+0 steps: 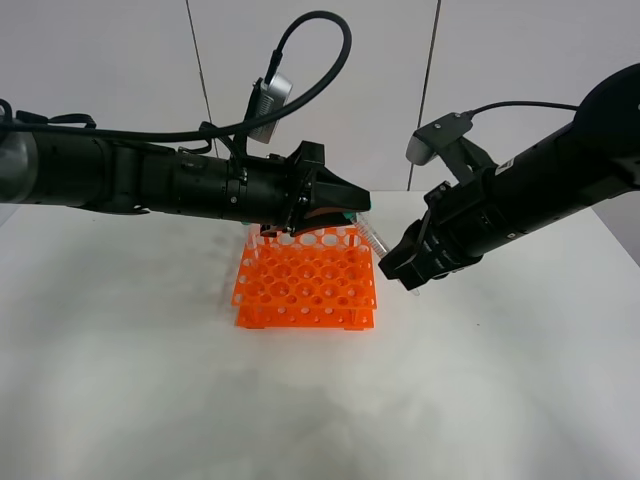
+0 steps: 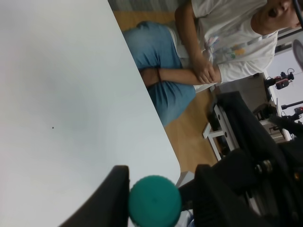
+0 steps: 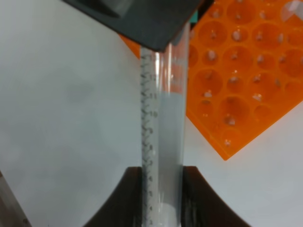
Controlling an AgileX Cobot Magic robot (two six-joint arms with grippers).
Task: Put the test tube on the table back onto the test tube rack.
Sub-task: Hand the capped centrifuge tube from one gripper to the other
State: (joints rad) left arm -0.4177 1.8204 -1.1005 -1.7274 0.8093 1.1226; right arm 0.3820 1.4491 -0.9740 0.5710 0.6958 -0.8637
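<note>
I should back my right gripper off once my left gripper grips the teal cap point(image 1: 349, 216), because my right gripper is holding the test tube's lower part, which must go into the rack.
The test tube point(image 1: 372, 232) hangs tilted in the air just past the far right corner of the orange test tube rack point(image 1: 305, 285), between both grippers. My right gripper point(image 1: 400, 268) is shut on its lower part; in the right wrist view the clear graduated tube point(image 3: 163, 118) runs up from between the fingers point(image 3: 162, 198). My left gripper point(image 1: 352, 205) has its jaws around the teal cap point(image 2: 155, 201). One finger touches the cap and a small gap shows on the other side. The rack point(image 3: 246, 61) shows empty holes.
The white table point(image 1: 150, 380) spreads around the rack. In the left wrist view the table edge point(image 2: 156, 132) is close, with a seated person point(image 2: 222, 42) and dark equipment point(image 2: 255, 156) beyond it.
</note>
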